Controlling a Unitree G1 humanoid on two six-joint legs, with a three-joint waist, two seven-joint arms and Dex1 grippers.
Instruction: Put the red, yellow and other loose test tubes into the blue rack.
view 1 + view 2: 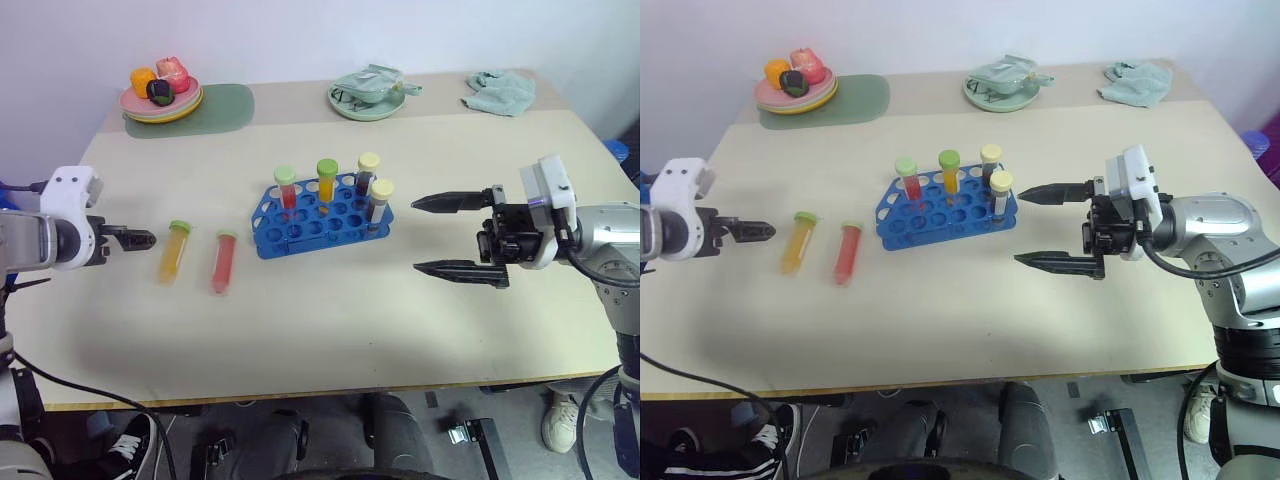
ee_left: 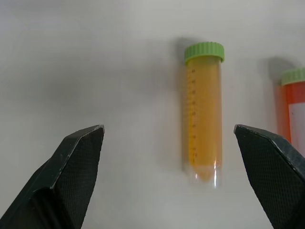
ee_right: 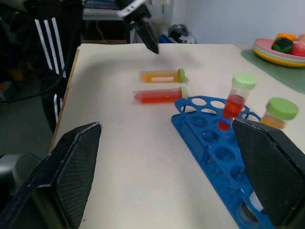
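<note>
My left gripper should grasp the yellow tube (image 1: 174, 252), since it lies flat, far from my right gripper, and stand it upright before lowering it into the blue rack (image 1: 335, 224).
Two loose test tubes lie on the table to the left of the blue rack (image 1: 300, 243): a yellow one (image 1: 174, 252) and a red one (image 1: 223, 261), both with green caps. My left gripper (image 1: 145, 239) hovers open just left of the yellow tube (image 2: 203, 109), which shows between its fingers from above. Several capped tubes stand in the rack, among them a red one (image 1: 287, 190), an orange one (image 1: 327, 180) and a dark one (image 1: 368, 172). My right gripper (image 1: 416, 236) is open and empty, to the right of the rack and pointing at it.
At the back left a plate of toy fruit (image 1: 160, 100) sits on a green mat. A green plate holding a cloth (image 1: 367, 98) and a teal cloth (image 1: 498, 92) lie at the back right. A person's shoe (image 1: 125, 445) shows below the table's front edge.
</note>
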